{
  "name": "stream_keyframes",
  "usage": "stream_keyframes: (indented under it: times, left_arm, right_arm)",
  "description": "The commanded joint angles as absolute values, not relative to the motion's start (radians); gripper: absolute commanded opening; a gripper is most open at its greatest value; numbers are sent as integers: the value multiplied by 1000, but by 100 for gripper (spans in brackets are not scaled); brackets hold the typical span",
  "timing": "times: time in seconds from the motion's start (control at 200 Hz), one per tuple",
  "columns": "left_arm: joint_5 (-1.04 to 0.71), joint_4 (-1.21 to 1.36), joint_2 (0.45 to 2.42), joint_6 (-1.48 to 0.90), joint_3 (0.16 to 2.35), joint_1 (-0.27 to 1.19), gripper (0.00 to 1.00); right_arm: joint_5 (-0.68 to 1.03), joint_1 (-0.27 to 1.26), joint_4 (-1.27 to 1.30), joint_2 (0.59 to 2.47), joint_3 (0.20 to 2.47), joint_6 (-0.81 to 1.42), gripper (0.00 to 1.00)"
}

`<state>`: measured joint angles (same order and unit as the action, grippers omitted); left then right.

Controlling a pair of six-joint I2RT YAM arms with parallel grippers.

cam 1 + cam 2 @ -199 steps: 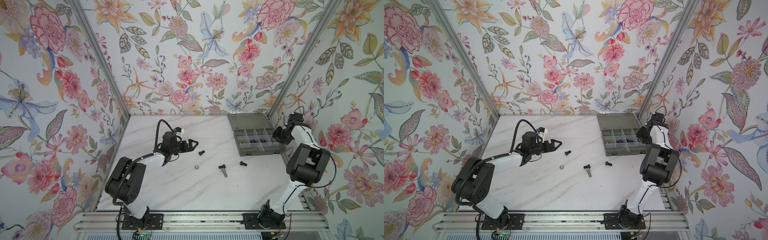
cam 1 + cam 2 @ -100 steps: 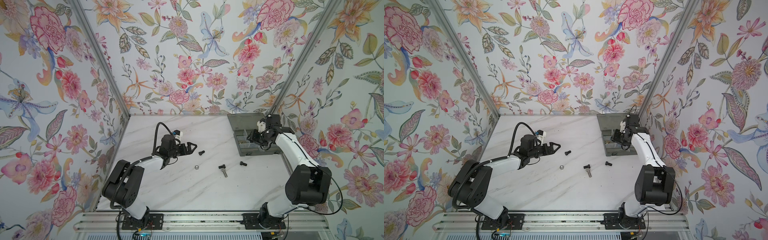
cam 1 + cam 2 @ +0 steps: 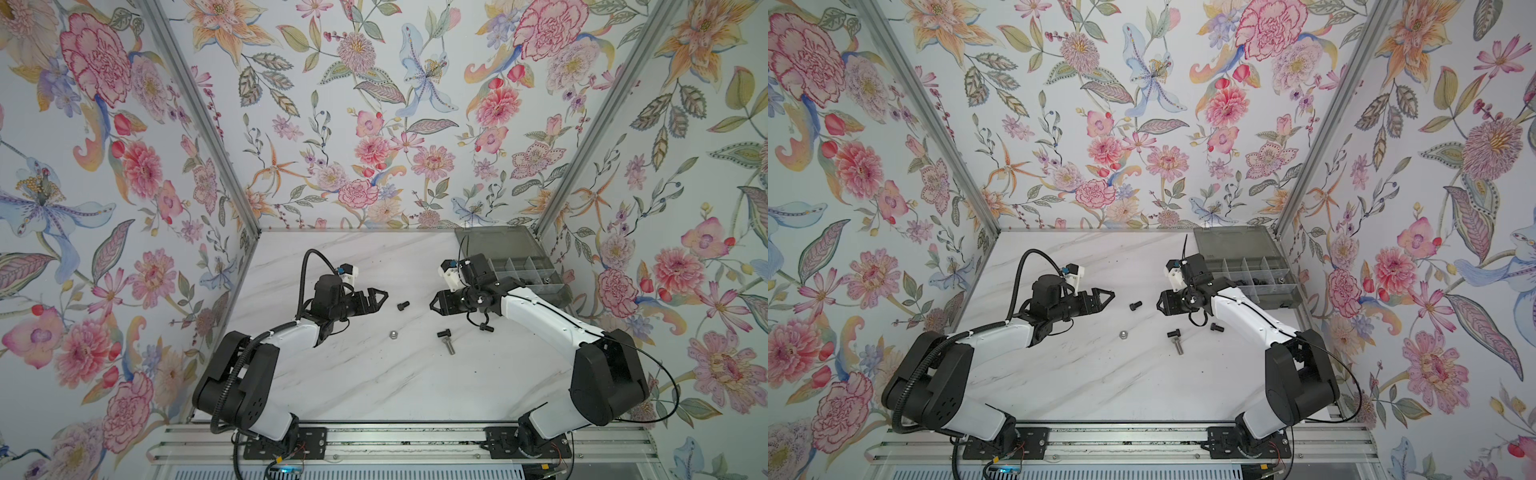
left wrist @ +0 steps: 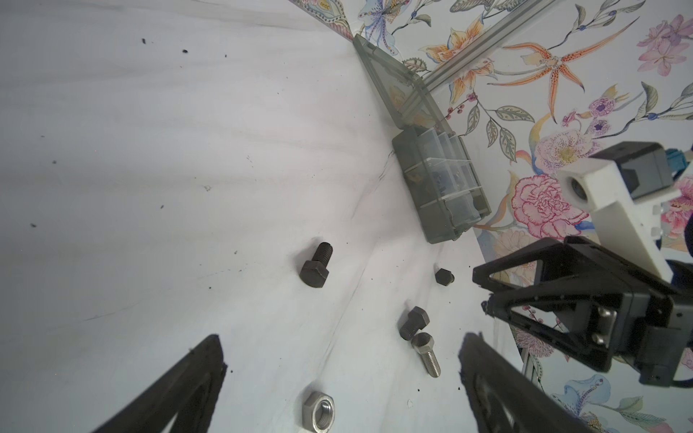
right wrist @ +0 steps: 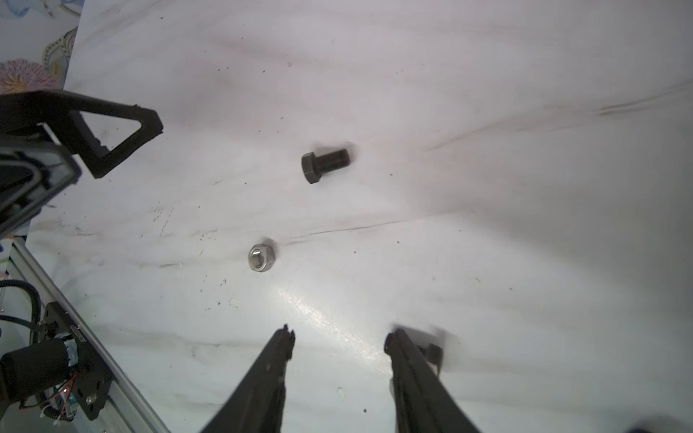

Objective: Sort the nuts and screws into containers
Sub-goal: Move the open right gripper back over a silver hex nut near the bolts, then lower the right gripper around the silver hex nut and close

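Observation:
The grey organiser box is a long way from my left gripper. So my left gripper should move back and my right gripper should pick up the silver nut.
A short black screw lies on the marble table between my two grippers. My left gripper is open just left of it and holds nothing. My right gripper is open just right of it, with only bare table between its fingers. A silver nut lies nearer the front. A second black screw touches a longer silver screw. A third black screw lies under the right arm. The containers are cells of the grey organiser box at the back right.
The box's lid lies open flat towards the back wall. Flowered walls close in the table on three sides. An aluminium rail carrying both arm bases runs along the front edge.
My right arm has swung from the organiser box at the back right to the middle of the table, beside the black screw. My left gripper has edged slightly to the left, away from that screw.

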<state>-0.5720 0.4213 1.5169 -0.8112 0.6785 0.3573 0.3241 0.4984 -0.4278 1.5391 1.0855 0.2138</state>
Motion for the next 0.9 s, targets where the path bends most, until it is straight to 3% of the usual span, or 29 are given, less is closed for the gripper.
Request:
stream_keyframes:
  times: [0.0, 0.3, 0.896]
  left_arm:
    - [-586, 448, 1476, -806, 645, 318, 99]
    - [-601, 450, 1445, -802, 603, 275, 99]
    - [-600, 448, 1442, -800, 594, 270, 99]
  right_arm:
    - [314, 557, -247, 1530, 1045, 234, 47]
    - [264, 692, -149, 1634, 1068, 240, 46]
    - [133, 840, -229, 1866, 1198, 178, 42]
